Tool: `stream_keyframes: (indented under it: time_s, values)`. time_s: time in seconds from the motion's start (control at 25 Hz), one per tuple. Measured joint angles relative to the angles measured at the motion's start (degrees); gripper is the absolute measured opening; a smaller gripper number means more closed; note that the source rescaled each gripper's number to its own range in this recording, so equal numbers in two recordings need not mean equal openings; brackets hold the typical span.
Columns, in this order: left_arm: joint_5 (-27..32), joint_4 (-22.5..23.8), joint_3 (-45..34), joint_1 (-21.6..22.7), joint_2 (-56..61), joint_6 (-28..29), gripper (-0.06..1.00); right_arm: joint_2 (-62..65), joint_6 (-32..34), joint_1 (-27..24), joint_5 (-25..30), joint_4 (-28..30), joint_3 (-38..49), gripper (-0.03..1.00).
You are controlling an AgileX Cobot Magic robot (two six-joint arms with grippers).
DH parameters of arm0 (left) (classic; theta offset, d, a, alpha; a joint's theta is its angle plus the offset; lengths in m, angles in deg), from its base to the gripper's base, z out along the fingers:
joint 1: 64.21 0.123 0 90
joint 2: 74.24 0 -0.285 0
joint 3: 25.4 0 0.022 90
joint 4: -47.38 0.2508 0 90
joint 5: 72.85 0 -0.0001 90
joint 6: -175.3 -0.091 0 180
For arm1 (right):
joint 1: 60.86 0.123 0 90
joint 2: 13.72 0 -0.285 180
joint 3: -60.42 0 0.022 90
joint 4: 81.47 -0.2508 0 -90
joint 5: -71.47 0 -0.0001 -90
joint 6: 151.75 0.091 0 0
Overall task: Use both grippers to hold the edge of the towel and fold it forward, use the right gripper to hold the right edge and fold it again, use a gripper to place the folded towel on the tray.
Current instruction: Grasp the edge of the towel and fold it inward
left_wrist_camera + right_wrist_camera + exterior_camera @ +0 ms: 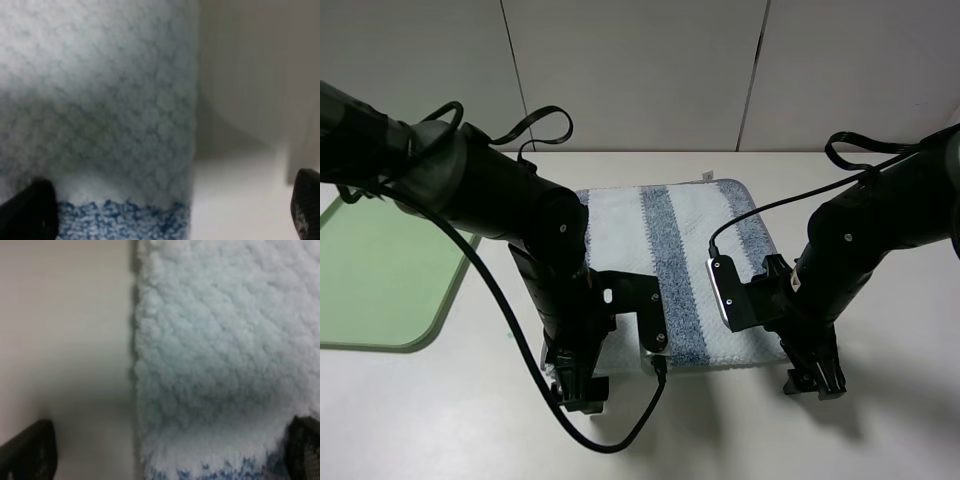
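The towel's far edge (660, 186) is lying loose on the smooth white table, so the striped towel (670, 262) will slide toward me when I pull on its near edge.
The striped towel (670, 250) lies flat on the table. Its near edge (720, 364) runs between my two arms. My left gripper (578, 392) is down at the towel's near-left corner, my right gripper (815, 380) at the near-right corner. In the left wrist view the left gripper (167, 215) stands open, fingertips (30, 212) wide apart, with the towel's near edge (192, 125) between them. The right gripper (165, 450) is open too, straddling the towel's near edge (136, 340). Neither grips the cloth. The light-green tray (380, 290) lies at the far left.
The bare white table (880, 420) surrounds the towel. A pale wall rises behind it. A black cable (610, 440) loops from the left arm onto the table in front of the towel.
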Motion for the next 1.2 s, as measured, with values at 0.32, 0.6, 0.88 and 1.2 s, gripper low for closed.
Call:
stream_keyframes:
  time_s: [0.32,0.6,0.88,1.2]
  values:
    - [-3.26,0.66,0.0,0.0,-0.37,0.22,0.63,0.0,0.0,0.0,0.09,-0.4,0.0,0.96]
    - [-4.25,0.47,0.0,0.0,-0.43,0.17,0.23,0.0,0.24,0.0,-3.32,-1.48,0.0,0.32]
    - [-4.25,0.29,0.0,0.0,-0.43,0.17,0.01,-0.29,0.24,0.0,-5.38,-1.25,0.0,0.0]
    - [-3.34,0.24,0.0,0.0,-0.43,0.17,0.0,0.1,0.24,0.0,-4.92,-1.18,0.0,0.0]
